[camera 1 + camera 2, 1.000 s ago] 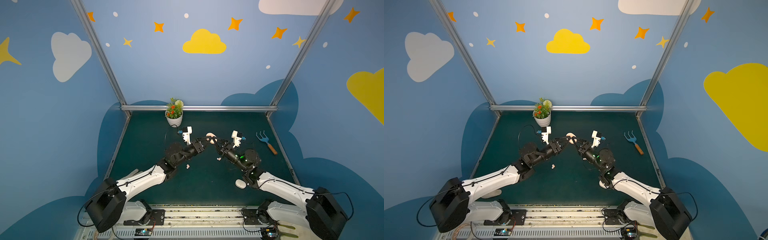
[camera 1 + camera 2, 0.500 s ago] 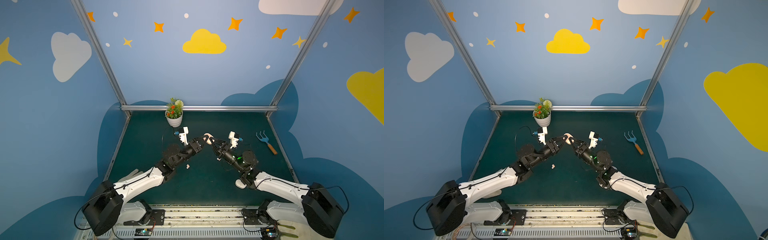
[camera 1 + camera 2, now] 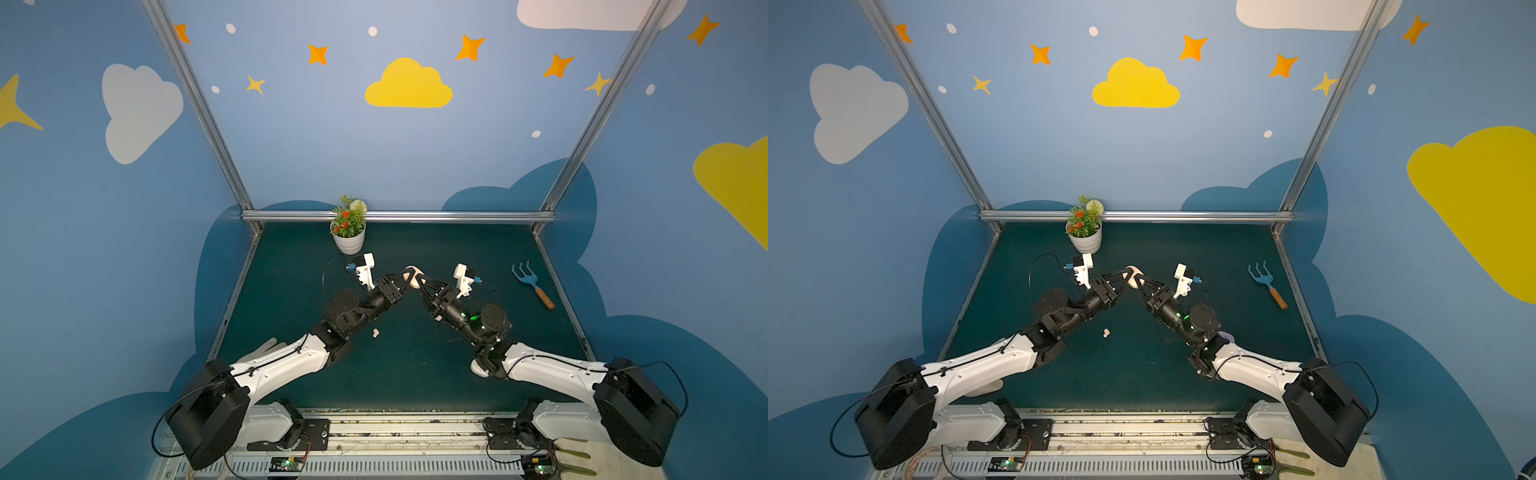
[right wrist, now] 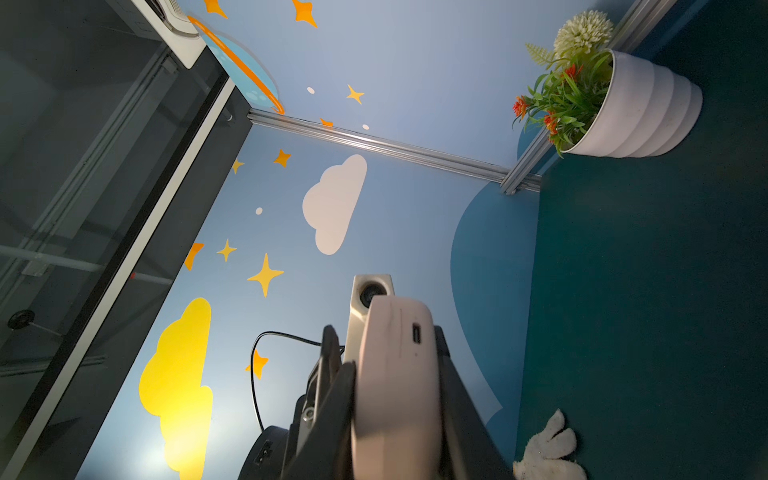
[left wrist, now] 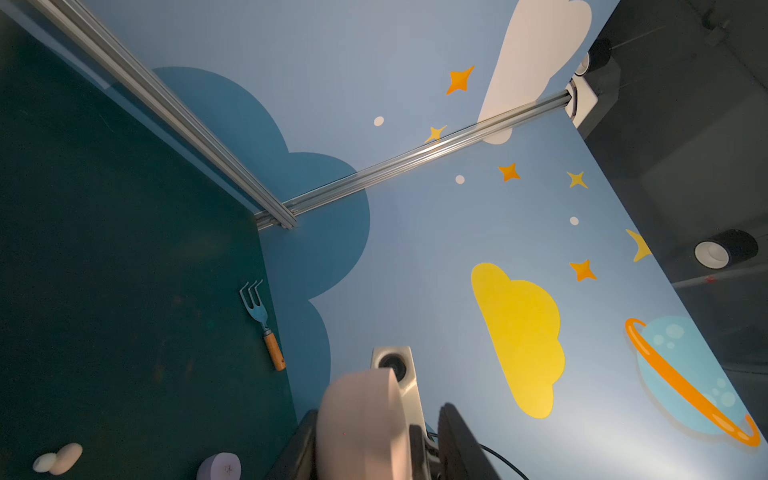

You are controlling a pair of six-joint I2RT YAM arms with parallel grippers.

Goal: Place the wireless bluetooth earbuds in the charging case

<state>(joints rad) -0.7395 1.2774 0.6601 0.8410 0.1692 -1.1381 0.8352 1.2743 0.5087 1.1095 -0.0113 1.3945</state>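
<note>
The robot's right gripper pinches the charging case's flat sides (image 4: 398,372), lid included, so the left gripper should hold the case while the right gripper takes hold again on the case's rounded ends (image 4: 397,307).
A pale pink charging case (image 3: 415,283) hangs closed above the mat's middle, in both top views. My right gripper (image 4: 397,374) is shut on it, one finger on each flat face. My left gripper (image 5: 380,440) straddles the same case (image 5: 357,415) from the opposite side. One of its fingers lies against the case and the other stands a little off it, so it is open. A pale pink earbud (image 3: 375,333) lies on the mat under my left arm. Another small pale earbud (image 3: 437,318) lies below my right gripper.
A lilac case (image 5: 219,466) and a white case (image 3: 480,368) lie on the mat by my right arm. A potted plant (image 3: 349,232) stands at the back. A blue hand rake (image 3: 534,284) lies at the right. A white fluffy glove (image 4: 548,449) lies front left.
Both grippers have drifted slightly left with the pink case between them. The left jaws have narrowed around it. The right grip is unchanged.
</note>
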